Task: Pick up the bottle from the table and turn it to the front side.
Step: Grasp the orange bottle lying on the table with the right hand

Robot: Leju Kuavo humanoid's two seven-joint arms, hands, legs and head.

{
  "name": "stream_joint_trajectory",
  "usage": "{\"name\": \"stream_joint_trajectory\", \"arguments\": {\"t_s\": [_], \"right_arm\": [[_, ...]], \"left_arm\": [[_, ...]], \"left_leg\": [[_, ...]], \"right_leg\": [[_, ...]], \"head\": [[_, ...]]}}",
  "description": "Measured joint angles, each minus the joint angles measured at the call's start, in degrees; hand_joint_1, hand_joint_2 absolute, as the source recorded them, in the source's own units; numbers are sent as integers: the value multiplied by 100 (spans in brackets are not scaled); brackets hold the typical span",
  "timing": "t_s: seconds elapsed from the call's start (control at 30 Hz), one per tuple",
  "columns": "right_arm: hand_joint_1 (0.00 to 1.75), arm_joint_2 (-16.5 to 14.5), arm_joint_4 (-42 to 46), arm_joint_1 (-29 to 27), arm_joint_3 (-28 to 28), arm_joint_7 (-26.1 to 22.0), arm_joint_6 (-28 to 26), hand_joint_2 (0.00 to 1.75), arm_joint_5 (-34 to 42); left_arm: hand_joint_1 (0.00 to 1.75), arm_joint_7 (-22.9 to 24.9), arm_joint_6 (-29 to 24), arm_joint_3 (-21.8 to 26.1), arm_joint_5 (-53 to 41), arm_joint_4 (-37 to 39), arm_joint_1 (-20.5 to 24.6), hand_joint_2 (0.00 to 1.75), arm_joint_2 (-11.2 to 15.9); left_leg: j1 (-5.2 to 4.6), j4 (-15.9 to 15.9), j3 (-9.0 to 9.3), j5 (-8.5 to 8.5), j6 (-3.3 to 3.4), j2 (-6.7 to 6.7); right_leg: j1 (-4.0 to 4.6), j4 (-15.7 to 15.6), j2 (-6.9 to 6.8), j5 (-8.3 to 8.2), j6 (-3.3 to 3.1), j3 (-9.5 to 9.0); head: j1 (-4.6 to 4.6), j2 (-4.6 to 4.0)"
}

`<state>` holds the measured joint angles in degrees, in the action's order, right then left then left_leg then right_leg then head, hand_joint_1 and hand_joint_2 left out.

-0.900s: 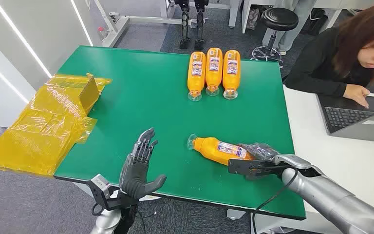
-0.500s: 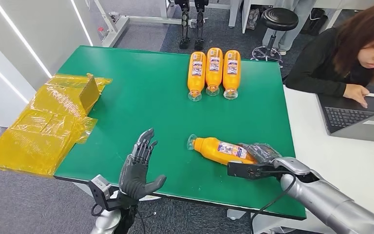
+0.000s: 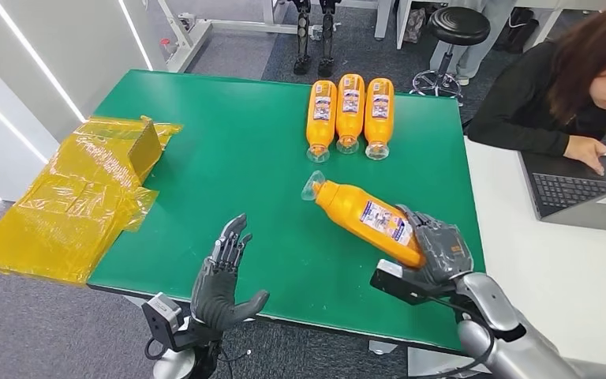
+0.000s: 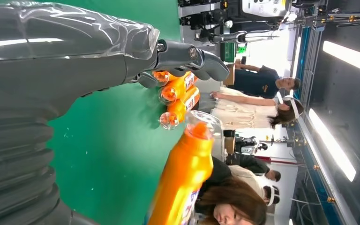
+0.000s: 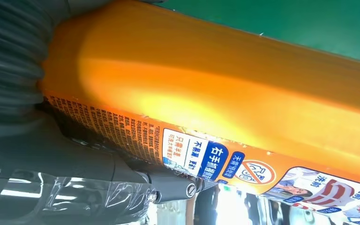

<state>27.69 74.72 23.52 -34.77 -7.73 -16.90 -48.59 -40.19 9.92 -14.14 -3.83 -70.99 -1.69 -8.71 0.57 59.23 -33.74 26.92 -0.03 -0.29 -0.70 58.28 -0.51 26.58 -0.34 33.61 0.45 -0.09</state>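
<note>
I see a small printed label (image 3: 387, 223) facing up on the orange bottle (image 3: 368, 222), so I expect a larger front label hidden underneath when I turn the bottle.
An orange bottle (image 3: 363, 215) with a clear cap and a printed label hangs tilted above the green table (image 3: 229, 174), cap toward the far left. My right hand (image 3: 436, 253) grips its base end. The right wrist view shows the bottle (image 5: 225, 103) close up, label text facing the camera, with dark fingers (image 5: 136, 173) under it. My left hand (image 3: 221, 276) hovers open at the table's near edge, fingers spread, well left of the bottle. In the left wrist view the lifted bottle (image 4: 183, 178) sits beyond that hand (image 4: 75, 61).
Three more orange bottles (image 3: 349, 112) lie side by side at the table's far edge. Yellow plastic-wrapped packaging (image 3: 79, 197) overlaps the table's left edge. A person (image 3: 576, 95) sits at a laptop (image 3: 584, 189) on the white desk to the right. A stool (image 3: 456, 28) stands behind.
My right hand has lifted the bottle off the table and tilted it, cap end up and away. The left hand has barely moved. The camera has shifted slightly.
</note>
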Motion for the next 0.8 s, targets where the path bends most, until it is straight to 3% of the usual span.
{"name": "stream_joint_trajectory", "arguments": {"t_s": [0.2,0.47,0.8], "right_arm": [[175,-131,950,-1383,659,-309,-444,175,-312],[175,-533,1601,-2607,827,-518,-1062,175,-795],[175,-1257,1588,-2997,610,-582,-1581,175,-942]], "left_arm": [[0,0,54,0,9,0,7,175,-4],[0,0,174,-56,19,7,58,175,-5],[0,0,880,-286,258,155,375,175,-59]], "left_leg": [[0,-1,-9,7,-3,-9],[0,-2,-7,13,-4,-1],[0,-2,-4,12,-5,8]], "right_leg": [[0,0,-9,12,3,4],[-1,-1,-4,18,1,7],[-1,0,7,18,-1,6]], "head": [[1,0],[-1,0],[1,0]]}}
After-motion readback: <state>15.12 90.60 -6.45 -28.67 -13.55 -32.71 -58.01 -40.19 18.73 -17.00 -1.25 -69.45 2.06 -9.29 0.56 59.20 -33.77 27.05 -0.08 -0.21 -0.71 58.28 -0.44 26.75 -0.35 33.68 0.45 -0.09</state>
